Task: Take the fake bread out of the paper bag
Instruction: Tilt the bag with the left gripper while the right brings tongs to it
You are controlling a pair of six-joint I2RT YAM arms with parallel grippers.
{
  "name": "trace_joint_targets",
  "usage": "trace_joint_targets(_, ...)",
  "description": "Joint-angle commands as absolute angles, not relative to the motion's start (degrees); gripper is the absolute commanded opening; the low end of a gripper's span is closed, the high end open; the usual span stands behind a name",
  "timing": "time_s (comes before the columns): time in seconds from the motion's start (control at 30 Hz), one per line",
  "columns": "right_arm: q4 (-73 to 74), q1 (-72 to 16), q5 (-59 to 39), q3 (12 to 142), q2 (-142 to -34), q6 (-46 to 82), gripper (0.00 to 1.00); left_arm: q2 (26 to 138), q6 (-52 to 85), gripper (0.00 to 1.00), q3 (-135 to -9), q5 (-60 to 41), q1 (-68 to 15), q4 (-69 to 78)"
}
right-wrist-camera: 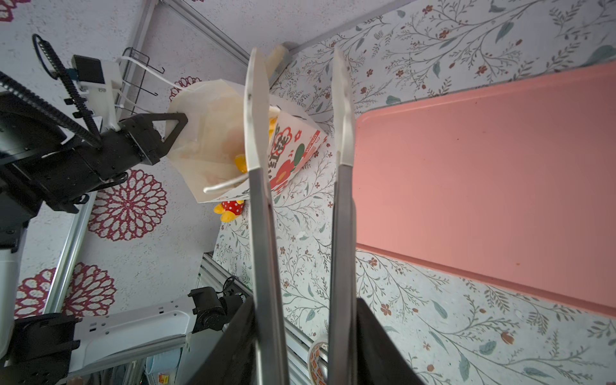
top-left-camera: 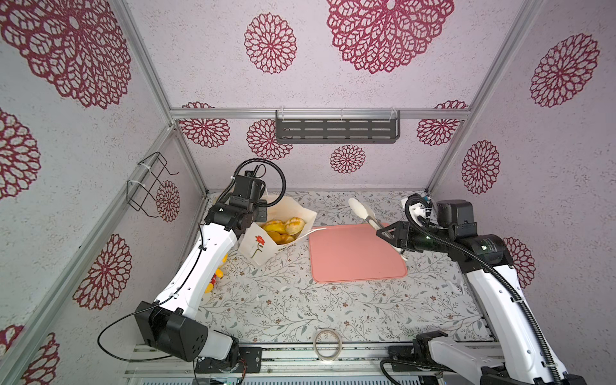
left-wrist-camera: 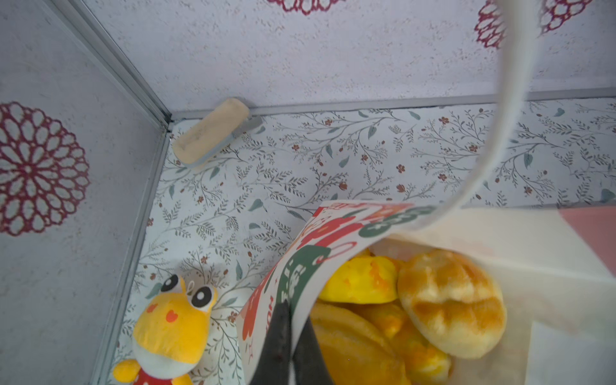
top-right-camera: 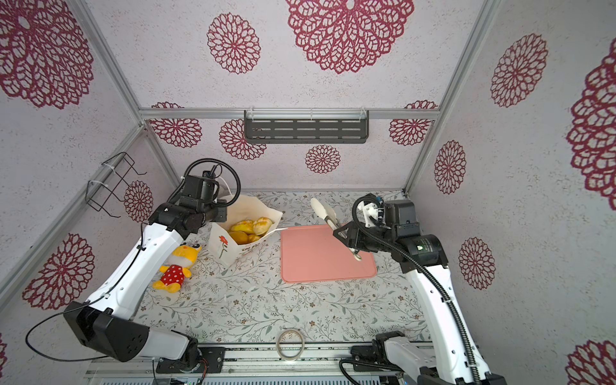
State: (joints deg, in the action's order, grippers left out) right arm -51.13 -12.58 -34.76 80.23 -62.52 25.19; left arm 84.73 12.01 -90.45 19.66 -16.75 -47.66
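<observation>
Next, I move the bag's rim toward the pink tray [top-left-camera: 349, 253] with my left gripper and tip the bag's opening to the tongs, because the paper bag's side [right-wrist-camera: 292, 150] keeps the tongs from the breads.
The white paper bag [top-left-camera: 258, 248] [top-right-camera: 230, 248] stands open at the back left of the table, a red flower on its near face. Several glossy yellow and brown fake breads [top-left-camera: 286, 228] [top-right-camera: 250, 228] [left-wrist-camera: 450, 300] lie inside it. My left gripper [top-left-camera: 263, 210] [top-right-camera: 221, 213] [left-wrist-camera: 293, 313] is shut on the bag's far left rim, one finger inside and one outside. My right gripper [top-left-camera: 388, 231] [top-right-camera: 343, 233] [right-wrist-camera: 305, 301] is shut on metal tongs [top-left-camera: 361, 208] [right-wrist-camera: 263, 233] over the pink tray's far right corner. The tongs' white tips stand apart with nothing between them.
A pink tray [top-left-camera: 353, 263] [right-wrist-camera: 483, 160] lies right of the bag. A yellow plush toy [top-right-camera: 175, 266] [left-wrist-camera: 170, 326] lies under the left arm. A beige block [left-wrist-camera: 210, 131] rests in the back left corner. A tape roll [top-left-camera: 327, 343] sits at the front edge.
</observation>
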Motion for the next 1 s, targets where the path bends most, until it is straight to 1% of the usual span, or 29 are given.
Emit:
trace_joint_targets(0.0, -50.77, -13.28, -34.41, 84.15, -64.06, 25.32, 0.45, 86.22, 6.26, 0.00, -94.99, 22.27, -14.87, -41.09)
trace_joint_targets(0.1, -51.97, -13.98, -33.46, 87.19, -66.28, 24.42, 0.44, 87.18, 2.51, 0.00, -95.75, 22.48, -14.75, -37.39)
trace_joint_targets(0.23, -54.06, -16.62, -32.52, 92.32, -69.99, 22.88, 0.43, 86.77, 0.45, 0.00, -94.65, 19.16, -14.85, -33.30)
trace_joint_targets(0.37, -54.01, -22.05, -31.32, 95.01, -72.52, 23.22, 0.42, 83.41, -1.04, 0.00, -88.80, 16.44, -16.35, -28.38)
trace_joint_targets(0.53, -51.57, -30.35, -30.03, 93.23, -74.12, 25.23, 0.42, 78.64, -4.25, 0.00, -79.81, 14.35, -19.60, -22.50)
trace_joint_targets(0.77, -53.98, -38.47, -26.02, 92.05, -76.94, 24.98, 0.42, 76.82, -1.23, 0.00, -76.09, 14.50, -22.59, -23.98)
trace_joint_targets(0.97, -58.38, -41.98, -21.00, 92.49, -78.55, 24.78, 0.42, 76.63, 1.62, 0.00, -75.24, 16.38, -26.61, -25.26)
